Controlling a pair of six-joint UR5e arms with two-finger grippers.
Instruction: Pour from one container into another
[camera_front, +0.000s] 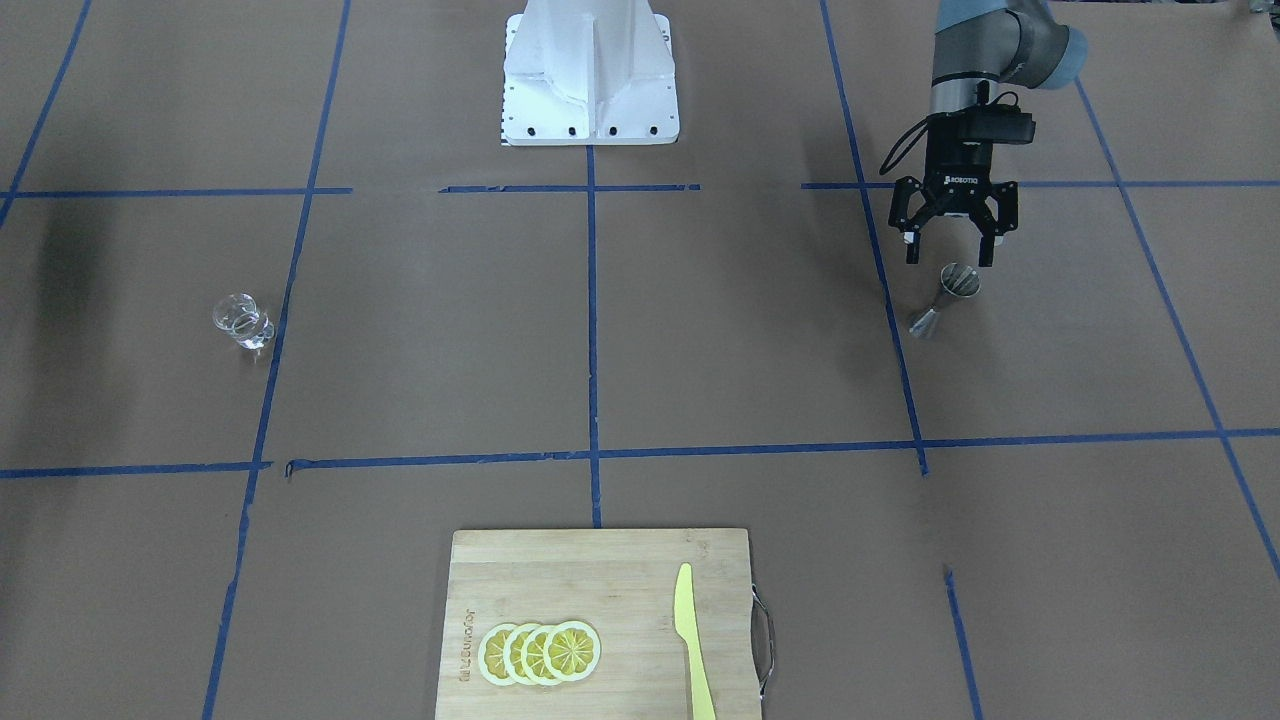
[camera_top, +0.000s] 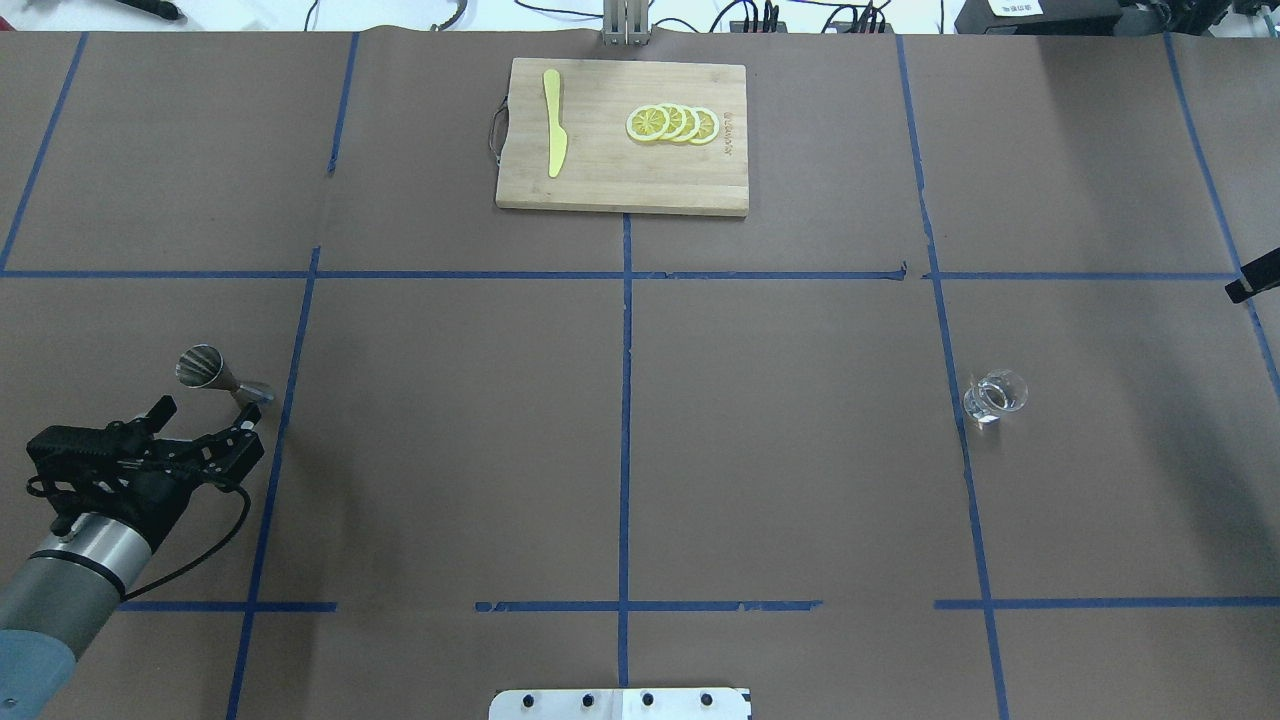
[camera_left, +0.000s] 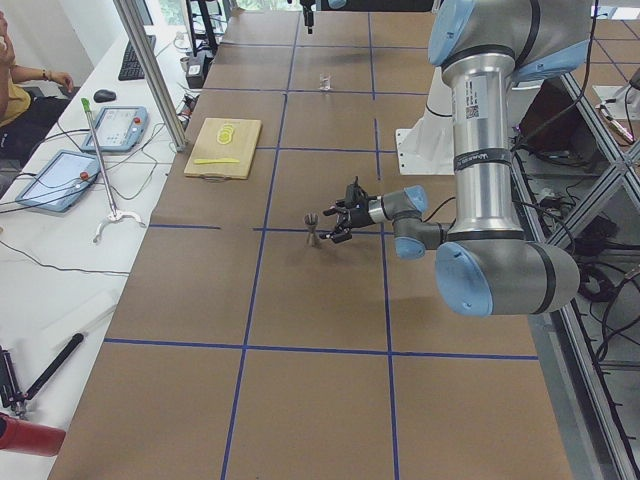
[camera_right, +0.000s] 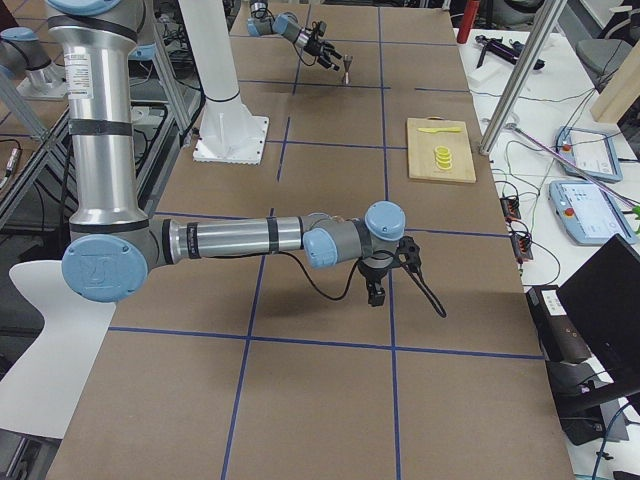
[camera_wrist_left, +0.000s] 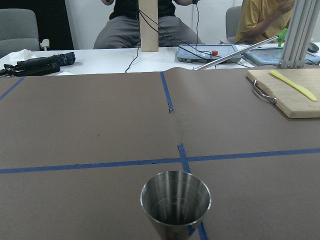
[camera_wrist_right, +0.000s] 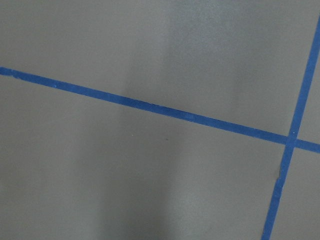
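The robot should expect the silver jigger (camera_front: 944, 299) to be empty when it lifts the jigger, because plain metal walls (camera_wrist_left: 175, 195) show far down inside the open top cup.
The silver hourglass jigger (camera_front: 945, 300) stands upright on the brown paper, on my left side of the table. My left gripper (camera_front: 950, 258) hovers just behind it, open, fingers apart and holding nothing. In the overhead view the jigger (camera_top: 215, 375) is just beyond the left gripper (camera_top: 205, 412). The left wrist view looks down into the jigger's (camera_wrist_left: 175, 202) open top cup. The clear glass tumbler (camera_top: 995, 395) stands alone on the far right side, also seen in the front view (camera_front: 243, 320). My right gripper (camera_right: 375, 290) hangs over the table, holding nothing; I cannot tell whether it is open or closed.
A wooden cutting board (camera_top: 600, 180) at the table's far middle edge carries lemon slices (camera_top: 672, 123) and a yellow knife (camera_top: 553, 120). The white robot base (camera_front: 590, 75) stands at the near middle edge. Blue tape lines cross the paper. Operators sit beyond the table.
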